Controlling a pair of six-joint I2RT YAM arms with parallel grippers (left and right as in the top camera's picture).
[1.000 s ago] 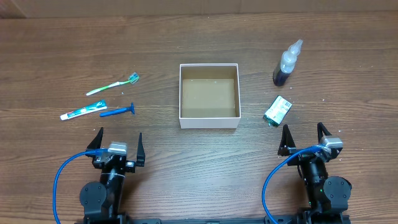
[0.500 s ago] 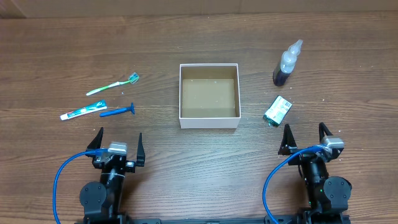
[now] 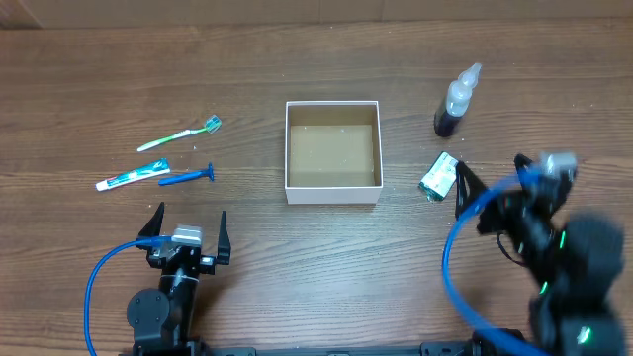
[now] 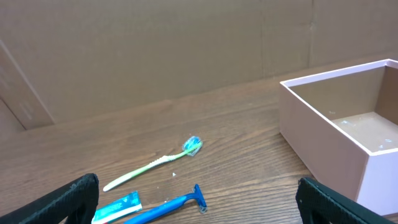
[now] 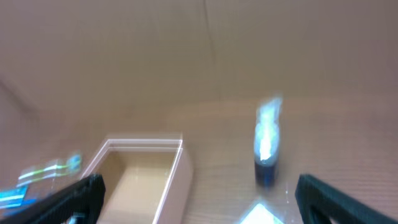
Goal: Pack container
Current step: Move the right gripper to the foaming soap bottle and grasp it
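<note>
The spray bottle (image 3: 455, 103) is standing upright and clear of the container. My right gripper goes on toward its top (image 3: 467, 79) with open fingers before it closes there.
The container (image 3: 332, 194), a shallow white box with a brown inside, stands mid-table with nothing in it; it shows in the left wrist view (image 4: 323, 140) and the right wrist view (image 5: 177, 171). A green toothbrush (image 3: 178, 136), a toothpaste tube (image 3: 133, 177) and a blue razor (image 3: 188, 176) lie left of it. A spray bottle (image 3: 456, 101) and a green packet (image 3: 441, 176) sit on its right. My left gripper (image 3: 185, 232) is open and empty near the front edge. My right gripper (image 3: 499, 188) is open, raised and blurred, just right of the packet.
Blue cables loop from both arm bases (image 3: 94, 297) at the table's front edge. A cardboard wall (image 4: 186, 43) stands behind the table. The wood table top (image 3: 316, 59) runs bare along the back.
My right arm has risen and swung forward toward the green packet and bottle, now blurred with motion. The left arm and all items have stayed still.
</note>
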